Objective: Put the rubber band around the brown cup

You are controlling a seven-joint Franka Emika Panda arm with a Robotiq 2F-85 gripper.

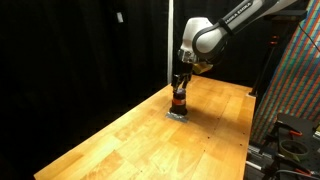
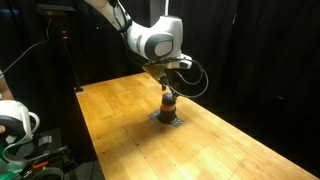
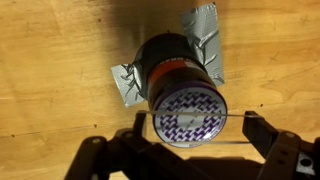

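Observation:
The rubber band's parts lie close together across the brown cup's wider top point(image 3: 190, 112). Next, my gripper moves to one side of the cup point(image 1: 198, 90) and tilts.
The black jar point(image 3: 172, 62) is short and dark with an orange-red stripe and a purple-and-white patterned top. It stands on the wooden table point(image 1: 140, 140) on strips of grey tape point(image 3: 204, 28). It also shows in both exterior views point(image 1: 179, 102) point(image 2: 168, 104). My gripper point(image 3: 195, 130) hangs straight above the jar, with its fingers spread wider than the jar. A thin rubber band point(image 3: 236, 113) is stretched between the two fingers and crosses over the jar's top. The gripper shows just above the jar in both exterior views point(image 1: 181, 86) point(image 2: 167, 90).
Black curtains stand behind the table. A colourful panel and a rack point(image 1: 295, 90) stand beside one table edge. A white device and cables point(image 2: 15, 125) sit off another edge. Bare wood surrounds the jar.

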